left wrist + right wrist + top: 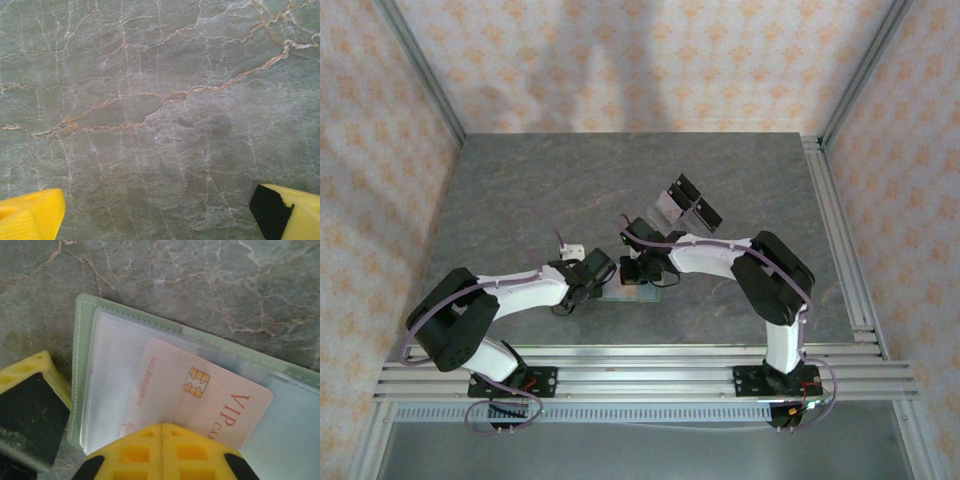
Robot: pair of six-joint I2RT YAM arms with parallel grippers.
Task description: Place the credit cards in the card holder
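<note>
The credit card lies slanted (pixel 172 382), partly beneath the clear sleeve. My closed right gripper should go to the card's VIP end (pixel 256 417) and push it in straight.
The sage-green card holder (pixel 79 365) lies open on the table, its clear sleeves facing up. A pinkish credit card (pixel 210 390) with a gold chip and red "VIP" print lies on it, its left part tucked under a clear sleeve. My right gripper (pixel 161 427) is shut, its yellow tips together on the card's near edge and nothing pinched between them. My left gripper (pixel 157 205) is open wide over bare stone. One of its yellow, black-padded fingers (pixel 30 405) stands against the holder's left edge. From above, both grippers meet over the card holder (pixel 638 294).
A clear acrylic stand with black panels (pixel 685 205) stands behind the right gripper. The grey veined stone tabletop (pixel 520 190) spreads to the left and back. Aluminium rails (pixel 840 240) run along its right and near edges.
</note>
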